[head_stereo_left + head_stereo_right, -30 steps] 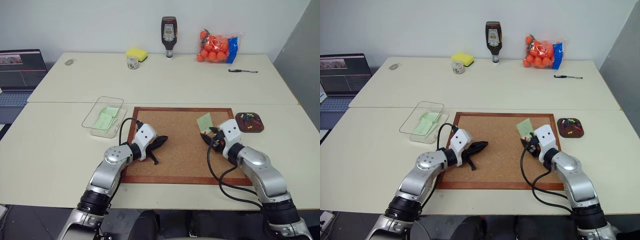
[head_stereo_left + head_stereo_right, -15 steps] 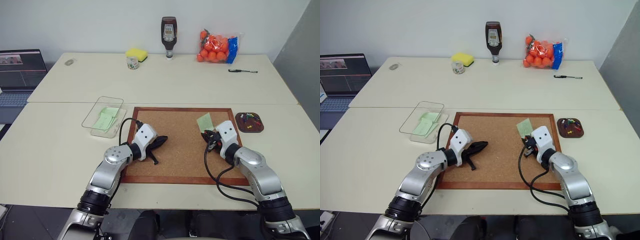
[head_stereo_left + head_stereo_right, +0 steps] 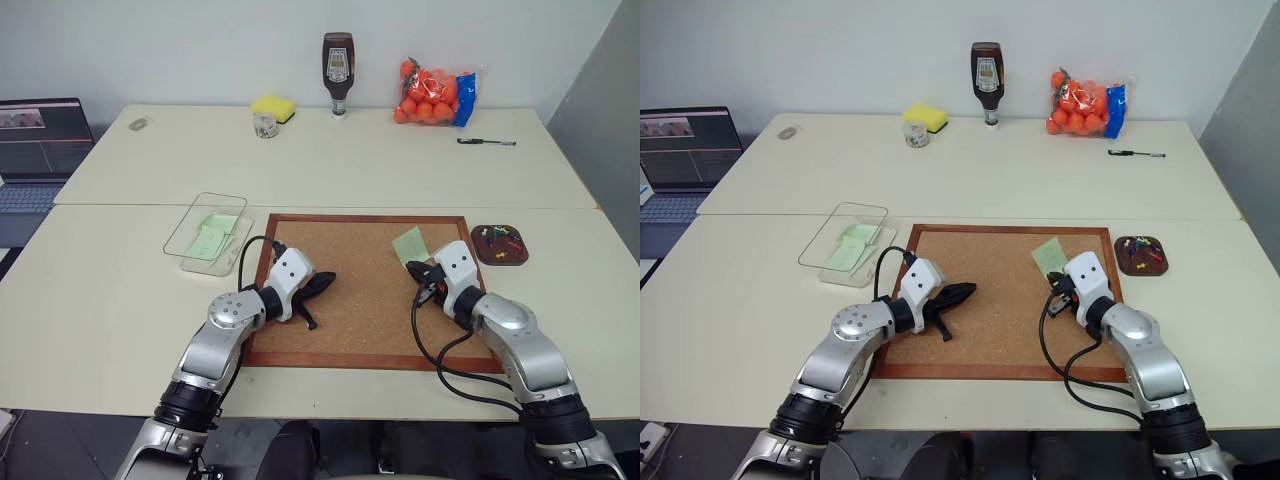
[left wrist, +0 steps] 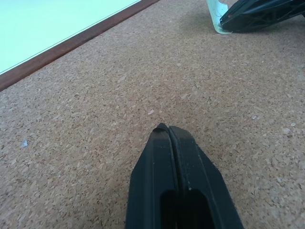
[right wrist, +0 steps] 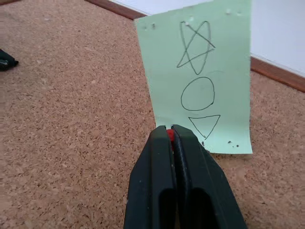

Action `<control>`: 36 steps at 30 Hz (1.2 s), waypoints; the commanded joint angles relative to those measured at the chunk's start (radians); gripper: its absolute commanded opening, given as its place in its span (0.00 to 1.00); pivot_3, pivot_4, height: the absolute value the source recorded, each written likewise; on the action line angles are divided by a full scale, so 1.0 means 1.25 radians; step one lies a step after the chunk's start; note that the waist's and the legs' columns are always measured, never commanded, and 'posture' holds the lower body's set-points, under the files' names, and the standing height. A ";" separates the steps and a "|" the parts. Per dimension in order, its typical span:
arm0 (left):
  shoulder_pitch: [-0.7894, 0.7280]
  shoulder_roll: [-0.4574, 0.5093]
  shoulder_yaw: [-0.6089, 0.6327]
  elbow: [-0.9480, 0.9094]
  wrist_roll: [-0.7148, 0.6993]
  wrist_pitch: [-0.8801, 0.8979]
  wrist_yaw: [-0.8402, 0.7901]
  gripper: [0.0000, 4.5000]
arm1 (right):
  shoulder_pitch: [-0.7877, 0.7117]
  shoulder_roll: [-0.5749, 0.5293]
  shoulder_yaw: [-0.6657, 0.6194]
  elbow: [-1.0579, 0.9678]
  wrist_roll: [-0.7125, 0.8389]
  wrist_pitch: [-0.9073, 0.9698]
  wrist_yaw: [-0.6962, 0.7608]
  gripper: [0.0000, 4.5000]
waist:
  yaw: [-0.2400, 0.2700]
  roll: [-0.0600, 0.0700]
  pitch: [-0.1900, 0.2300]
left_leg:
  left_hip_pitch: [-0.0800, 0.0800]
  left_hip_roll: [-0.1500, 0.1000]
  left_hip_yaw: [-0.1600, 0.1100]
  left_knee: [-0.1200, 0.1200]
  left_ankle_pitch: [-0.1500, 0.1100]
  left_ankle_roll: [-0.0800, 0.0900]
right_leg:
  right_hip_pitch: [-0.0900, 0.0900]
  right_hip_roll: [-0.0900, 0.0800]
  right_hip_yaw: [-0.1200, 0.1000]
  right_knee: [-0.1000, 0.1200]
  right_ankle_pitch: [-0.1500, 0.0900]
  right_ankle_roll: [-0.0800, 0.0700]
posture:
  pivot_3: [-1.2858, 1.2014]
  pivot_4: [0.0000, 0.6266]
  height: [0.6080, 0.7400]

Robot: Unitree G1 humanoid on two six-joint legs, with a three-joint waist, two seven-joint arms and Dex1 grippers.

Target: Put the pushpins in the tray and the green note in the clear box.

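The green note (image 3: 409,244) at my right gripper's fingers is across the corkboard from the clear box (image 3: 208,236). I should lift it and pass it to my left gripper.
On the corkboard (image 3: 360,295) lies the green note (image 3: 408,243), a pale slip drawn with a star, a circle and a triangle (image 5: 200,81). At the note's near edge my right gripper (image 3: 414,268) is shut on a red pushpin (image 5: 169,135), a speck of red showing between its tips. My left gripper (image 3: 325,279) is shut and holds nothing, resting low over the board's left part (image 4: 167,128). The tray (image 3: 499,262) sits right of the board and holds several coloured pushpins (image 3: 500,238). The clear box (image 3: 176,240) stands left of the board with green paper (image 3: 210,238) inside.
At the table's back stand a yellow sponge (image 3: 272,106), a small jar (image 3: 264,125), a brown sauce bottle (image 3: 338,75) and a bag of oranges (image 3: 435,95). A pen (image 3: 487,142) lies at the back right. A laptop (image 3: 40,150) sits at the far left.
My right gripper's fingers have closed at the note's near edge, now pinching the red pushpin. The left arm has not moved.
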 commanded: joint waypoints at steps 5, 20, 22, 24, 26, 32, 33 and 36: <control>-0.001 -0.010 0.001 0.009 -0.007 0.015 0.000 0.00 | -0.043 -0.018 -0.018 -0.102 0.017 -0.022 0.023 0.00 | 0.000 0.000 0.000 | 0.000 0.000 0.000 0.000 0.000 0.000 | 0.000 0.000 0.000 0.000 -0.001 0.002 | 0.52 0.24 1.00; -0.159 -0.066 0.125 -0.047 -0.194 0.176 0.009 0.37 | -0.071 -0.029 -0.004 -0.106 0.012 -0.003 0.051 0.00 | 0.000 -0.001 0.001 | -0.001 0.000 0.000 0.001 0.002 -0.004 | 0.000 0.000 -0.001 -0.001 0.000 0.000 | 0.52 0.24 1.00; -0.169 -0.068 0.130 -0.074 -0.249 0.232 -0.015 0.47 | -0.074 -0.027 -0.005 -0.109 0.018 0.007 0.051 0.00 | -0.001 -0.001 0.001 | -0.002 0.000 0.000 0.001 0.002 -0.004 | 0.000 0.000 -0.001 -0.001 0.000 0.000 | 0.52 0.24 1.00; -0.172 -0.058 0.123 -0.085 -0.279 0.261 -0.045 0.56 | -0.081 -0.019 -0.009 -0.111 0.027 0.022 0.047 0.00 | -0.001 -0.001 0.001 | -0.002 0.000 0.000 0.000 0.003 -0.005 | 0.000 0.000 -0.001 -0.001 0.000 0.000 | 0.52 0.24 1.00; -0.168 -0.047 0.109 -0.092 -0.284 0.266 -0.067 0.65 | -0.087 -0.010 -0.016 -0.117 0.039 0.039 0.041 0.00 | -0.002 -0.001 0.001 | -0.002 0.000 0.000 0.000 0.003 -0.005 | 0.000 0.000 -0.001 -0.001 0.000 0.000 | 0.52 0.24 1.00; -0.197 -0.080 0.082 -0.052 -0.266 0.217 -0.071 0.83 | -0.098 -0.008 -0.013 -0.138 0.054 0.068 0.042 0.00 | -0.001 -0.001 0.001 | -0.001 0.000 -0.001 0.001 0.003 -0.006 | 0.000 0.000 -0.001 0.000 0.000 0.000 | 0.52 0.24 1.00; -0.204 -0.089 0.080 -0.043 -0.263 0.212 -0.065 0.83 | -0.098 -0.008 -0.012 -0.141 0.055 0.072 0.041 0.00 | -0.001 -0.002 0.001 | -0.001 0.000 -0.001 0.001 0.003 -0.006 | 0.000 0.000 -0.001 0.000 0.000 0.000 | 0.52 0.24 1.00; -0.227 -0.130 0.086 -0.011 -0.269 0.209 -0.041 0.83 | -0.099 -0.009 -0.007 -0.154 0.058 0.081 0.042 0.00 | -0.001 -0.002 0.001 | -0.001 0.000 -0.001 0.001 0.003 -0.006 | 0.000 0.000 -0.001 0.000 0.000 0.000 | 0.52 0.24 1.00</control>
